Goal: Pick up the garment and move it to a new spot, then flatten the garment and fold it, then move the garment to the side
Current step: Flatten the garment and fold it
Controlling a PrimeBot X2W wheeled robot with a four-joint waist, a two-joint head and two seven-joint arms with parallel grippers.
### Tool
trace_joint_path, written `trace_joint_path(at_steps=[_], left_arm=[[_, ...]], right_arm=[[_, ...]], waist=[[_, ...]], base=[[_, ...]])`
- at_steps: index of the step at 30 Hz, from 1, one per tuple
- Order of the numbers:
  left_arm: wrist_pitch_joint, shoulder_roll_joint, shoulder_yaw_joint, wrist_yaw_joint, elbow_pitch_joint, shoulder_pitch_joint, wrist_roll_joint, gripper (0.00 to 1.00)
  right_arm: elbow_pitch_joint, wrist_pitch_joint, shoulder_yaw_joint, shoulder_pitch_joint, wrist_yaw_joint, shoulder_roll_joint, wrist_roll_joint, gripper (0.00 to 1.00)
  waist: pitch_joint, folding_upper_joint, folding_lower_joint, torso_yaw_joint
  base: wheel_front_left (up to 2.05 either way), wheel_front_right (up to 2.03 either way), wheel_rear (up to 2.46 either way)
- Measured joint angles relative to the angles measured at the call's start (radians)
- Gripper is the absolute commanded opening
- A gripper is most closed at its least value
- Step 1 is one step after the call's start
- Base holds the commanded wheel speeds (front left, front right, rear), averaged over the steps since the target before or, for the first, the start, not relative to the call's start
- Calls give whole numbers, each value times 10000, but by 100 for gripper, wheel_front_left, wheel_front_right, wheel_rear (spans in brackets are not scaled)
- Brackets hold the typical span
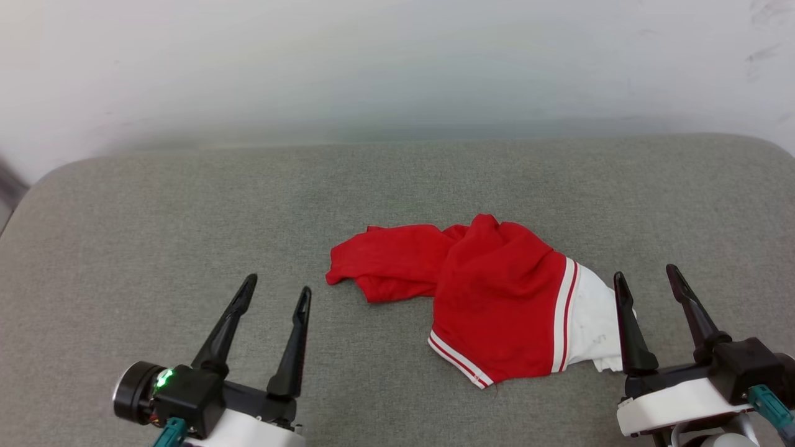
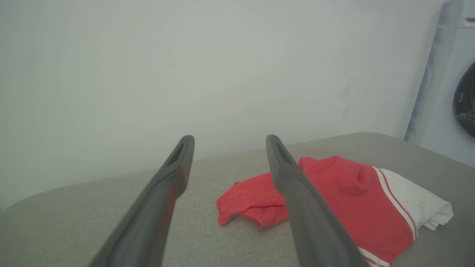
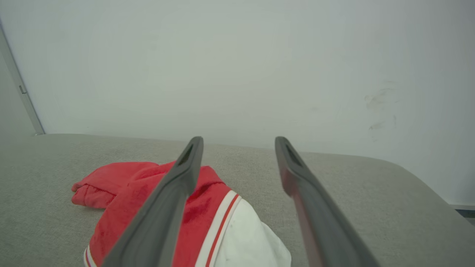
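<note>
The short striped trim [image 1: 459, 361] ends at the folded red edge, so the garment [image 1: 497, 309] will spread out wide and show its hidden other sleeve when I pull.
The garment [image 1: 490, 298] lies crumpled on the grey padded table [image 1: 155, 211], right of centre: red cloth with a white sleeve and red-and-white striped trim toward the right. My left gripper [image 1: 276, 290] is open, above the table to the garment's left, holding nothing. My right gripper [image 1: 649, 278] is open too, at the white sleeve's right edge, its left finger in front of the cloth. In the left wrist view the garment [image 2: 334, 193] sits ahead and right of the open gripper [image 2: 229, 142]. In the right wrist view the garment [image 3: 207, 211] lies ahead and left of the open gripper [image 3: 239, 144].
A pale wall [image 1: 397, 62] runs right behind the table's far edge. A white washing machine [image 2: 452, 85] stands beyond the table's right end. Bare grey surface spreads left of the garment and behind it.
</note>
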State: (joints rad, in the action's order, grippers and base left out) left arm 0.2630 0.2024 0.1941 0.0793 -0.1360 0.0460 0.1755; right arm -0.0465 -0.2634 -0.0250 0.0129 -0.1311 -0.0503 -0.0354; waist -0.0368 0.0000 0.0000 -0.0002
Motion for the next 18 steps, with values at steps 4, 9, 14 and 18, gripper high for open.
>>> trace_joint_path(at_steps=[4,9,14,18], left_arm=[[-100,-142,466,180,125,-219,12,100],[-1753,2,1417,360,209,-1104,52,100],[-4184,-205,2489,447,349,-2070,696,100],[-5967,-155,2815,472,924,-2811,849,100]], right_arm=[[12,0,-21,31,0,-2,21,100],[52,0,73,128,2,-2,92,100],[96,0,111,306,2,-4,176,100],[123,0,169,461,2,-2,176,100]], waist=[[-138,0,0,-118],[-439,0,0,-288],[-859,0,1,-483],[-1237,0,1,-687]], base=[[0,0,0],[0,0,0],[0,0,0],[0,0,0]])
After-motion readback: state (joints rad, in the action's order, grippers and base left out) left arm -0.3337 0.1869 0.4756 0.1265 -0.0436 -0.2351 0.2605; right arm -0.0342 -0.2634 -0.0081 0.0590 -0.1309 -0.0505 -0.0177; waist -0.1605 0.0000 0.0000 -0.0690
